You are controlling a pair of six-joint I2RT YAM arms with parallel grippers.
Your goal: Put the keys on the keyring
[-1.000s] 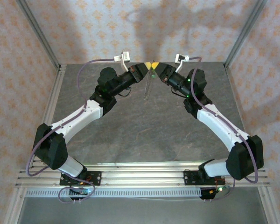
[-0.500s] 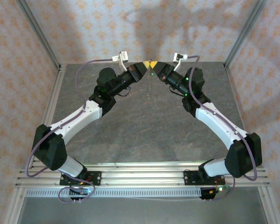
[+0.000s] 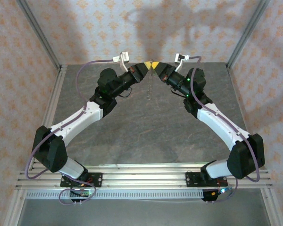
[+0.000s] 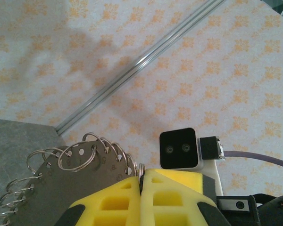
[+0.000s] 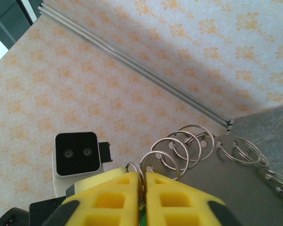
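Observation:
My left gripper should open and back away while my right gripper lowers the keyring to the table [image 3: 153,111], because the keyring hangs edge-on with both grippers crowding its rim [image 4: 135,165].
The keyring [image 3: 150,87] is a thin grey metal disc rimmed with several small split rings. It hangs edge-on above the back of the table, between the two grippers. My left gripper [image 3: 146,66] is shut on its rim. In the left wrist view the yellow fingers [image 4: 118,197] pinch the keyring [image 4: 61,186] at a small ring by the gripper [image 4: 142,176]. My right gripper [image 3: 157,67] faces it, nearly tip to tip. In the right wrist view the gripper [image 5: 144,176] is shut, with a small ring caught at its tips beside the keyring [image 5: 217,176]. A sliver of the green key [image 5: 141,217] shows deep between its pads.
Grey stone table [image 3: 146,132] with patterned walls and metal frame posts [image 3: 247,30] behind it. Both arms reach to the back centre, high over the table. Each wrist view shows the other arm's camera block [image 4: 179,149] [image 5: 76,153] close ahead.
The right gripper has closed further and hardly moved. The keyring has swung from a tilt to hang straighter.

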